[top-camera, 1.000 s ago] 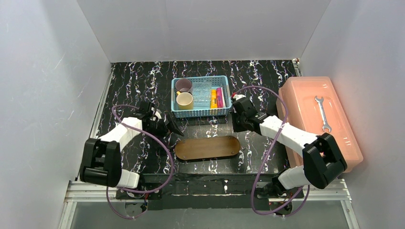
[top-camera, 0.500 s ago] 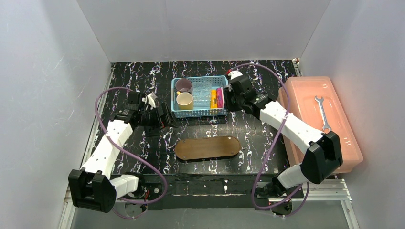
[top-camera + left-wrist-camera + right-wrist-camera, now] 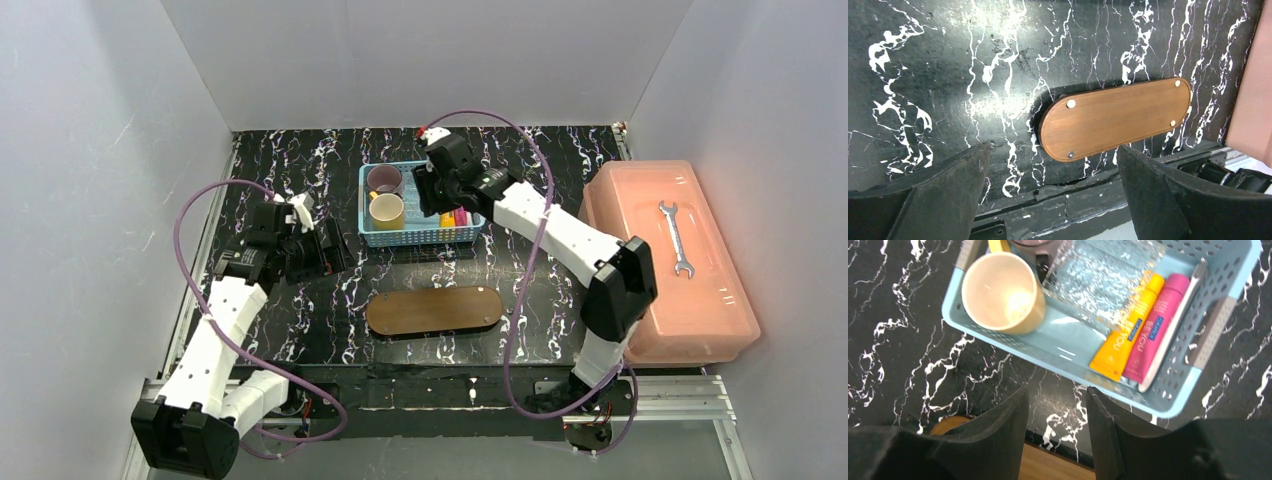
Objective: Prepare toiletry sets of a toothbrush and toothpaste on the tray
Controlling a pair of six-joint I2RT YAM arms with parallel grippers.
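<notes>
I should continue to move my right gripper toward the cream cup until its fingers straddle the cream cup's rim (image 3: 403, 210), then close them, because that rim stands free beside the basket's clear bottom (image 3: 418, 221).
The dark-brown wooden tray (image 3: 433, 310) lies bare near the table's front; it also shows in the left wrist view (image 3: 1115, 117). The yellow toothpaste (image 3: 1128, 330), the pink toothpaste (image 3: 1155, 332) and one pale toothbrush (image 3: 1173, 330) lie side by side in the light-blue basket (image 3: 420, 236). A second toothbrush does not show. My right gripper (image 3: 430, 200) hovers over the basket, open and empty (image 3: 1055, 425). My left gripper (image 3: 325, 250) is left of the basket, wide open and empty (image 3: 1053, 190), looking down at the tray.
A cream cup (image 3: 1000, 292), a purple cup (image 3: 384, 180) and a clear plastic packet (image 3: 1098, 282) share the basket. A salmon-pink box (image 3: 665, 260) with a wrench (image 3: 676, 238) on it stands at the right. White walls enclose the table.
My right arm has swung from the basket's right side to above it. My left arm has stretched out and drawn its gripper back to the left.
</notes>
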